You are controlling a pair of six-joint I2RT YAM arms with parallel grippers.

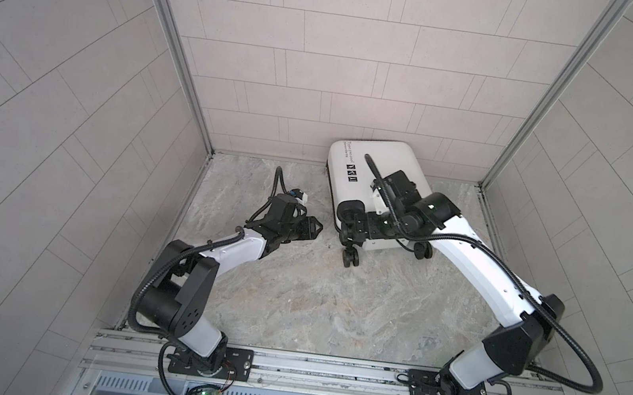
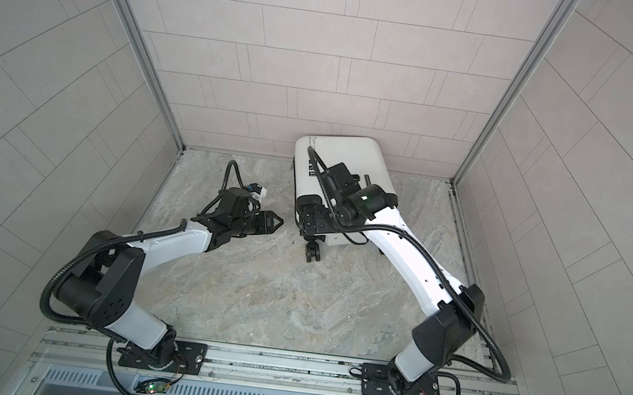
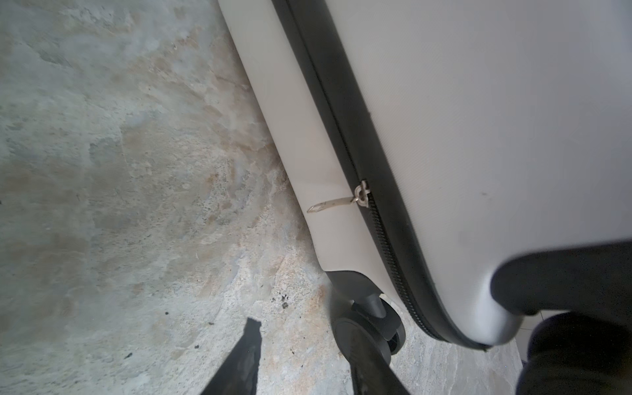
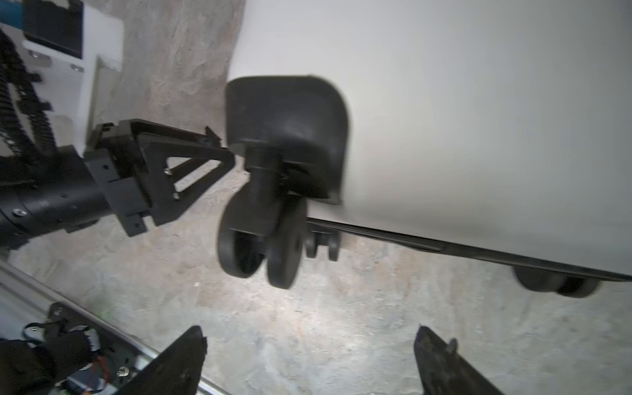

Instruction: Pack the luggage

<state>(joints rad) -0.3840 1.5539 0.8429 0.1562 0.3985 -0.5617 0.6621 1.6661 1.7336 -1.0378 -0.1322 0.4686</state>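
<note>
The corner wheel (image 1: 351,258) near the zipper pull is free, so the robot's right gripper should grip the wheel's black stem (image 4: 265,178) to keep the suitcase steady before the left gripper unzips it.
The luggage (image 1: 390,162) (image 2: 347,155) is a white hard-shell suitcase lying flat and closed at the back of the table, printed face up, with its wheels toward me. My right gripper (image 1: 347,231) (image 4: 309,330) is open wide just above the near-left wheel (image 4: 263,246), with only table between its fingers. My left gripper (image 1: 30,190) (image 2: 279,222) (image 3: 304,331) hovers left of that corner, partly open and empty. In the left wrist view a metal zipper pull (image 3: 337,202) hangs from the black zip band along the suitcase's side.
The tiled back wall (image 1: 365,68) stands right behind the suitcase, and tiled side walls close in both flanks. An aluminium rail (image 1: 325,370) with the arm bases runs along the front. The marble tabletop (image 1: 313,302) lies between.
</note>
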